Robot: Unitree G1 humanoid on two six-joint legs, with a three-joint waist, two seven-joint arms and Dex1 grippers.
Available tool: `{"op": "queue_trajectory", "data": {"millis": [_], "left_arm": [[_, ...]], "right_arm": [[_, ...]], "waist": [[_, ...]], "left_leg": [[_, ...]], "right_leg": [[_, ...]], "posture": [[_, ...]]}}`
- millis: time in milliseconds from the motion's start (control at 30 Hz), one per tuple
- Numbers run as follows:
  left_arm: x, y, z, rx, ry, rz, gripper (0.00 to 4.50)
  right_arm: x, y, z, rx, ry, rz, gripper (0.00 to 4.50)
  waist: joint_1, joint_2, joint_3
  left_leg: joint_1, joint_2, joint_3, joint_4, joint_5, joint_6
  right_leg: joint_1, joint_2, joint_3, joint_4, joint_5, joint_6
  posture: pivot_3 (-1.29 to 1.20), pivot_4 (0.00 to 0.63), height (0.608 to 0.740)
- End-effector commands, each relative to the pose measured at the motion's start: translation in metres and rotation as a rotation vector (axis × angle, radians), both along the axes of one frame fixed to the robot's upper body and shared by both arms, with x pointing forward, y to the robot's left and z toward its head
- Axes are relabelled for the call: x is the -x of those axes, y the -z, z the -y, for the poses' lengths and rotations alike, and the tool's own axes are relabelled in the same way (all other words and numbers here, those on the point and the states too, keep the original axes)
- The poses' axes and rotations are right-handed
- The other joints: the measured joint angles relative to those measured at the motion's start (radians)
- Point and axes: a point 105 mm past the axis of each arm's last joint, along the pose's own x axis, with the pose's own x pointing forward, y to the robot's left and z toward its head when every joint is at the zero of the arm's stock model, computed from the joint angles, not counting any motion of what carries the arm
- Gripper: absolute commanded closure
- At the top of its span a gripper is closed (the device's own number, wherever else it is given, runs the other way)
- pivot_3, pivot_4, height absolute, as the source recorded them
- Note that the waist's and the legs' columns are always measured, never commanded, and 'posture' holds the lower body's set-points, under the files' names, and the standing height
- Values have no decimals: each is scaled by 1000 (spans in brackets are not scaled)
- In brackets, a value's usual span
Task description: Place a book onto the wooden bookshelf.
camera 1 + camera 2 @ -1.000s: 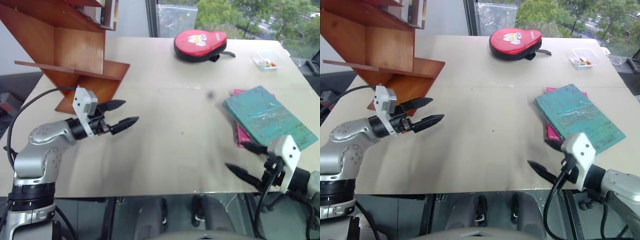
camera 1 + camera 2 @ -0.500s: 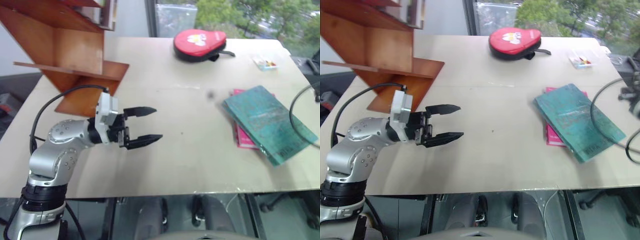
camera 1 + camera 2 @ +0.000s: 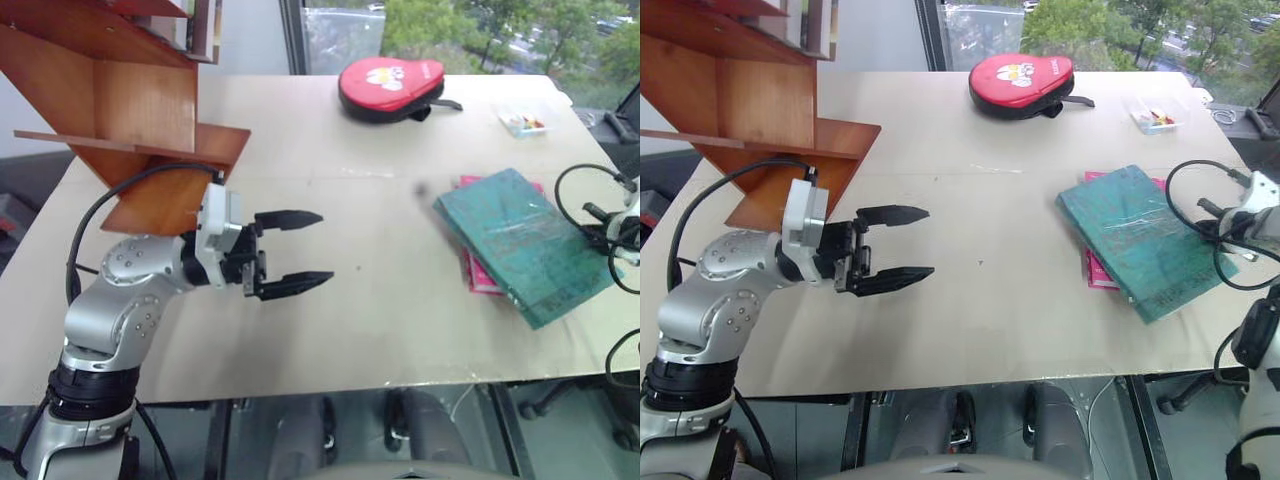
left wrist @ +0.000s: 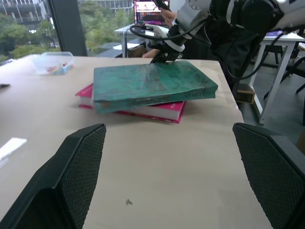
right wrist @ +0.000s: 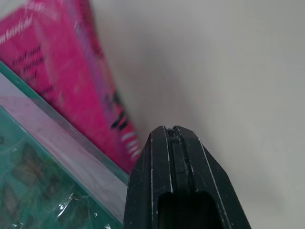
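The teal-green book (image 3: 525,245) is too far away for my left gripper to reach, so next my right gripper pushes the pink book (image 3: 482,275) under it toward my left gripper first.
The teal-green book (image 3: 520,245) lies flat on the right of the table, on top of a smaller pink book (image 3: 478,276). In the left wrist view the book (image 4: 152,82) sits straight ahead between my open left fingers. My left gripper (image 3: 325,247) hovers open and level over the table's left half, pointing toward the book, with nothing in it. My right gripper (image 5: 172,131) is shut and empty, tip down over the bare table close beside the pink book's (image 5: 71,81) edge. Its wrist (image 3: 1252,205) shows at the book's right side. The wooden bookshelf (image 3: 120,100) stands at the table's far left corner.
A red zipped case (image 3: 390,86) lies at the table's far middle. A small clear plastic box (image 3: 527,122) sits at the far right. Black cables (image 3: 1200,190) loop around my right wrist. The beige table (image 3: 380,330) has bare room between my left gripper and the books.
My right arm swung from the table's front edge up to the book's right side, and its fingers went from open to shut. My left gripper shifted right and stayed open.
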Motion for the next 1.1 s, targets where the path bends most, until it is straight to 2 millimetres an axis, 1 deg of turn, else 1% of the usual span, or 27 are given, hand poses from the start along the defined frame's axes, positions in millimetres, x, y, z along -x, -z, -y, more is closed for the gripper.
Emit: {"op": "queue_trajectory", "data": {"millis": [33, 167, 300, 467, 567, 633, 700, 733, 767, 800, 867, 933, 967, 1100], "left_arm": [[7, -10, -2, -6, 2, 69, 0], [6, -9, -4, 0, -13, 64, 0], [6, -7, -7, 5, -27, 54, 0], [9, 2, -13, -9, -36, 14, 0], [13, 9, -13, -18, -29, -12, 0], [15, 12, -13, -17, -31, -27, 0], [15, 14, -14, -16, -41, -40, 0], [15, 15, -15, -14, -49, -47, 0], [14, 15, -16, -6, -59, -55, 0], [14, 16, -17, 4, -63, -68, 0], [12, 18, -17, 27, -74, -103, 0], [10, 21, -16, 48, -91, -148, 0], [9, 23, -15, 51, -93, -165, 0], [6, 28, -9, 57, -88, -200, 0]], "right_arm": [[-4, -1, -21, -100, -79, -5, 4428], [-7, 2, -41, -165, -145, -4, 4428], [-10, 6, -56, -211, -180, -12, 4428], [-10, 4, -81, -253, -255, -18, 4428], [-11, -3, -88, -263, -272, 14, 4428], [-10, -10, -86, -245, -267, 54, 4428], [-5, -25, -77, -178, -264, 145, 4428], [-1, -33, -70, -105, -266, 201, 4428], [6, -40, -66, -42, -281, 245, 4428], [17, -45, -64, 7, -312, 267, 4428], [39, -50, -65, 73, -372, 284, 4428], [53, -51, -70, 122, -423, 296, 4428], [57, -50, -77, 127, -462, 309, 4428], [62, -41, -107, 102, -564, 336, 4428]], "waist": [[-2, 0, 0], [-6, 0, 0], [-6, 1, 0], [-5, 1, 0], [-4, 1, 0], [0, 2, 0], [5, 3, 0], [9, 3, 0], [12, 3, 0], [14, 3, 0], [26, 5, -1], [23, 6, -1], [19, 6, -2], [1, 6, -2]], "left_leg": [[0, 0, 0, 0, 0, 0], [1, 1, 0, 0, 0, 0], [1, 1, 0, 0, 0, -1], [1, 2, 0, 0, 0, -1], [1, 2, 0, 0, 0, -1], [0, 2, 0, 0, 0, -1], [0, 1, -1, 0, 0, -1], [-1, 1, -2, 0, 0, -1], [-1, 1, -3, 0, 0, -1], [-2, 1, -3, 0, 0, -1], [-2, 1, -5, -1, 0, -1], [-2, 1, -4, -2, 0, -1], [-1, 1, -4, -2, 0, -1], [1, 1, -3, -2, 0, -1]], "right_leg": [[0, 0, 0, 0, 0, 0], [0, 1, 0, 0, 0, 0], [0, 1, 1, 1, 0, 0], [0, 1, 0, 1, 0, 0], [0, 0, 0, 1, 0, 0], [0, 0, 0, 1, 0, 0], [0, -1, -1, 1, 0, 0], [0, -1, -1, 1, 0, 0], [0, -2, -2, 1, 0, 0], [0, -2, -2, 0, 0, 0], [0, -2, -1, -1, 0, 0], [0, -2, -1, 0, -1, 1], [0, -1, -2, 0, -3, 4], [0, 0, -1, 1, -3, 5]], "posture": [[0, 150, 740], [0, 150, 740], [0, 150, 740], [0, 150, 740], [0, 150, 740], [0, 150, 740], [0, 150, 740], [0, 150, 740], [0, 150, 740], [0, 150, 740], [0, 150, 740], [0, 150, 740], [0, 150, 740], [0, 150, 740]]}}
